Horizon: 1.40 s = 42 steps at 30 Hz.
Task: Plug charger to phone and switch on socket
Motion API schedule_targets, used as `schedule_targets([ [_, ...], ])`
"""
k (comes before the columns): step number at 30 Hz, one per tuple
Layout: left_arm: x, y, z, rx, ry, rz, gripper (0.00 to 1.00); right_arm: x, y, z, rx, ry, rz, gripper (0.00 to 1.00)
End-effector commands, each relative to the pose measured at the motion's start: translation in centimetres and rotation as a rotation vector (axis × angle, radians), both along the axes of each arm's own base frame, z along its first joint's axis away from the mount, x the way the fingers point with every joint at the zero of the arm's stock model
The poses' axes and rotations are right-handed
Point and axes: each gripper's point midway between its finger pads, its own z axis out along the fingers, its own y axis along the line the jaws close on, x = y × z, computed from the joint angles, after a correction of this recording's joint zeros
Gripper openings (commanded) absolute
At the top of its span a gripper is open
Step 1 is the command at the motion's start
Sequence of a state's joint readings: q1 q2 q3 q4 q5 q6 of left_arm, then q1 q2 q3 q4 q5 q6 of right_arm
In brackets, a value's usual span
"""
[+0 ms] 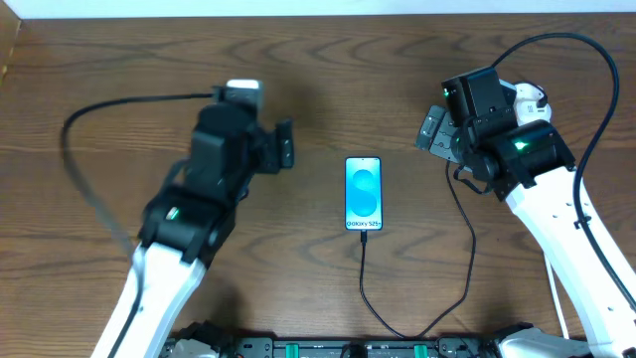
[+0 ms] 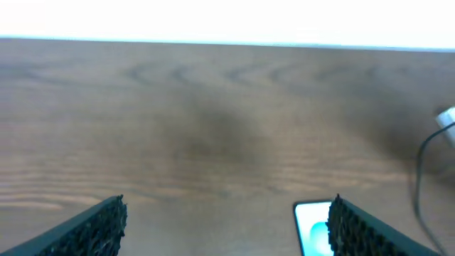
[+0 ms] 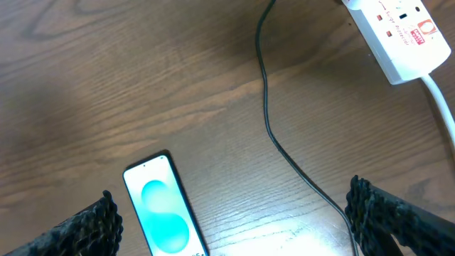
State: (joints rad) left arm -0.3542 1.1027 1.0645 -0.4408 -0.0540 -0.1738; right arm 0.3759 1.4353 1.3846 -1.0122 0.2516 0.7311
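The socket's switch [image 3: 426, 27] is on the socket's edge away from the phone. My right gripper should swing past the socket and come in from that far side [image 1: 576, 109].
The phone [image 1: 363, 193] lies flat at the table's middle, its screen lit blue. The charger cable [image 1: 452, 298] meets the phone's bottom edge, loops toward the front edge and runs up to the right. In the right wrist view the cable [image 3: 266, 107] leads up toward the white socket [image 3: 398, 32] with red markings, at the top right. My left gripper [image 1: 284, 145] is open, left of the phone and above the table, holding nothing; the phone's corner [image 2: 313, 226] shows beside its right finger. My right gripper [image 1: 433, 130] is open, with nothing between its fingers, right of the phone.
The socket's white cord [image 3: 442, 107] runs down the right edge of the right wrist view. The left arm's thick black cable [image 1: 84, 169] arcs over the table's left side. The table's far edge [image 2: 227, 41] lies ahead of the left gripper.
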Motion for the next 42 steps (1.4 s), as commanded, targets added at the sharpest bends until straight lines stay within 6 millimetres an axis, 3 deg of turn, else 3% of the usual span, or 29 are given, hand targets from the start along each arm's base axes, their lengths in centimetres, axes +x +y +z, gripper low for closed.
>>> schedule_targets([
  [1,-1.1,1.0,2.1,0.017,-0.06,0.011,0.9,0.2,-0.4,0.0,-0.01,-0.004,-0.024,0.99],
  [6,-2.3,1.4,3.7,0.0,-0.105,0.012,0.9,0.2,-0.4,0.0,-0.011,-0.003,-0.023,0.99],
  [12,-2.2,1.4,3.6,0.001,-0.103,0.011,0.91,-0.4,0.4,-0.4,0.026,0.028,0.008,0.99],
  [16,-2.1,1.3,3.3,0.004,-0.094,0.011,0.9,0.3,2.7,0.2,0.024,0.002,0.258,0.99],
  [19,-1.9,1.3,3.1,0.007,-0.086,0.011,0.91,0.3,3.2,0.6,0.066,0.004,0.313,0.99],
  [22,-1.7,1.2,2.8,0.011,-0.077,0.011,0.91,0.6,3.3,1.9,0.154,-0.006,0.367,0.99],
  [25,-1.6,1.1,2.5,0.014,-0.068,0.011,0.91,0.6,2.9,4.5,0.244,-0.045,0.503,0.99],
  [27,-1.5,1.1,2.3,0.016,-0.062,0.011,0.9,0.5,1.0,6.0,0.267,-0.053,0.509,0.99],
  [30,-1.4,1.1,1.9,0.02,-0.051,0.01,0.91,0.4,-3.8,7.7,0.235,-0.045,0.44,0.99],
  [33,-1.2,1.0,1.6,0.024,-0.041,0.01,0.91,0.0,-8.8,8.8,0.191,-0.028,0.372,0.99],
  [35,-1.2,1.0,1.4,0.027,-0.034,0.01,0.91,-0.2,-11.1,9.0,0.175,-0.015,0.34,0.99],
  [39,-1.2,1.0,0.9,0.034,-0.016,0.01,0.91,-0.8,-14.9,8.4,0.166,0.007,0.268,0.99],
  [42,-1.3,1.0,0.7,0.037,-0.007,0.01,0.91,-1.2,-16.2,8.2,0.165,0.013,0.238,0.99],
])
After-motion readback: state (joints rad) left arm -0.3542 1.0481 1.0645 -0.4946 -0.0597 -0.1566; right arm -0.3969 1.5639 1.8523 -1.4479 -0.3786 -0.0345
